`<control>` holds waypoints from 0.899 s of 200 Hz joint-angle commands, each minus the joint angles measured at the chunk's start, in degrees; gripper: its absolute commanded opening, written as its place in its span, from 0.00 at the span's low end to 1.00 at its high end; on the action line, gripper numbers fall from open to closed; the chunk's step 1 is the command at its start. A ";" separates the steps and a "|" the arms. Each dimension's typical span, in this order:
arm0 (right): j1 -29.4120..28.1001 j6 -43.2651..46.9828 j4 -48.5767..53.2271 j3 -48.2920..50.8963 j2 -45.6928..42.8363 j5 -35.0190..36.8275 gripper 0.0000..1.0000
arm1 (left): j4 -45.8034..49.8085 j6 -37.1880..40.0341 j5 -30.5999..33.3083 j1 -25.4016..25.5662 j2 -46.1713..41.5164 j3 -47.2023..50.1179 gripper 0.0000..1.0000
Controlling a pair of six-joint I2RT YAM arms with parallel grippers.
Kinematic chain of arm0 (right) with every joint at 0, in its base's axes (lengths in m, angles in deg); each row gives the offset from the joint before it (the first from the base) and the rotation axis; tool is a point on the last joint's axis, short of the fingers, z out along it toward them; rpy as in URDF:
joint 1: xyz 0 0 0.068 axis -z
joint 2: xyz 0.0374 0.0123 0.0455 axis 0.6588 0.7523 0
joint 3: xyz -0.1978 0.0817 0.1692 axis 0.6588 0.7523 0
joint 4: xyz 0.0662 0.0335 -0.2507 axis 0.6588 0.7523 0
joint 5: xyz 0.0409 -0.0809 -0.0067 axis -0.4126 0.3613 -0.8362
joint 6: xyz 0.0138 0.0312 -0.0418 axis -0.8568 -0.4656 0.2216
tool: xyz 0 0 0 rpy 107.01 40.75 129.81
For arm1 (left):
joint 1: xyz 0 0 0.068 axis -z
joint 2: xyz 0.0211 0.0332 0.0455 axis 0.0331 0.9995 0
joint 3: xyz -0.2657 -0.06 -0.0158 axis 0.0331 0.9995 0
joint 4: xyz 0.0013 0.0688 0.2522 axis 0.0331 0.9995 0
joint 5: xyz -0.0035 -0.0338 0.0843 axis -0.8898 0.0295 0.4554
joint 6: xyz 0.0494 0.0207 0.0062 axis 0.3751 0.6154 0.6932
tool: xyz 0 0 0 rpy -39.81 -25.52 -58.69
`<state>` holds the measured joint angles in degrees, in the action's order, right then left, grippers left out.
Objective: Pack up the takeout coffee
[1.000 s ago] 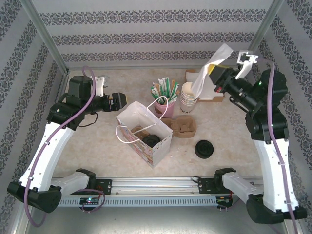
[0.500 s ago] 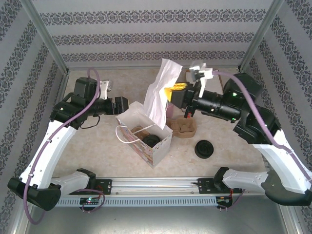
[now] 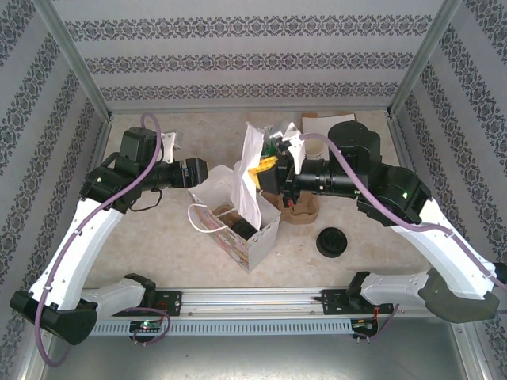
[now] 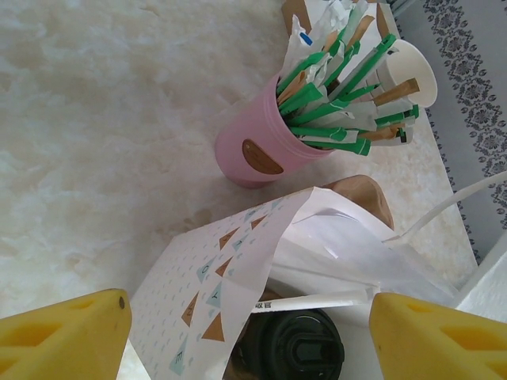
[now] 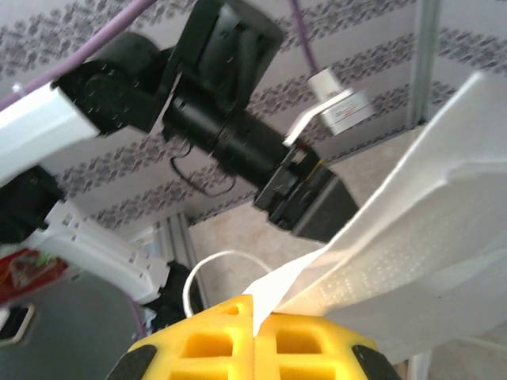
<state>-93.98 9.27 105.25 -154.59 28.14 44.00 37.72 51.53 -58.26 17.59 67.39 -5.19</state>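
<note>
I should keep moving my right gripper into the space beside the black lid and let go there, as the white napkin (image 3: 247, 184) is hanging down over the opening of the paper bag.
The takeout coffee (image 3: 245, 229) stands inside a white patterned paper bag (image 3: 230, 198); its black lid (image 4: 305, 346) shows through the bag's mouth. A white napkin (image 3: 250, 178) hangs over the bag's far side, its lower end at the mouth. My right gripper (image 3: 260, 169) is shut on the napkin's edge (image 5: 412, 237), the yellow fingers pressed together (image 5: 253, 317). My left gripper (image 3: 203, 172) stands open at the bag's left rim. Its yellow fingertips (image 4: 67, 336) are spread wide on either side of the bag wall (image 4: 210, 277) and the cup.
A pink cup of green sachets and sticks (image 4: 261, 146) stands just behind the bag, with a cream cup stack (image 4: 412, 71) beside it. A brown pulp carrier (image 3: 303, 210) lies right of the bag. A loose black lid sits near the front right.
The right arm has swung the napkin from the back right over to the bag and lowered it to the mouth. The left gripper has edged toward the bag's rim.
</note>
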 commanded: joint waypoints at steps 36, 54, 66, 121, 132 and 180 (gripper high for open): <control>-1.71 9.02 7.64 -1.80 3.79 -2.95 0.00 | 0.41 -1.18 1.06 0.81 -1.37 0.87 0.80; -1.72 11.11 9.34 -1.60 5.34 -0.45 0.00 | 0.23 -1.17 1.29 0.75 -1.55 1.02 0.80; -1.67 12.86 10.86 -1.65 6.43 1.23 0.00 | 0.24 -1.14 1.64 0.80 -1.69 1.13 0.80; -1.58 19.65 15.89 -2.26 12.05 8.29 0.00 | -0.13 -0.82 2.35 0.78 -1.56 1.66 0.80; -1.63 20.30 15.43 -2.14 12.86 7.95 0.00 | -0.27 -0.80 2.60 0.78 -1.56 1.75 0.80; -1.63 21.42 6.74 0.13 14.63 9.40 0.00 | -0.76 -0.78 4.24 0.75 -2.25 2.32 0.80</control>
<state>-95.09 28.72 117.67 -155.20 42.34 51.16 37.59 51.16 -56.10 17.61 66.56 -3.37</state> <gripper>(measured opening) 0.061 0.797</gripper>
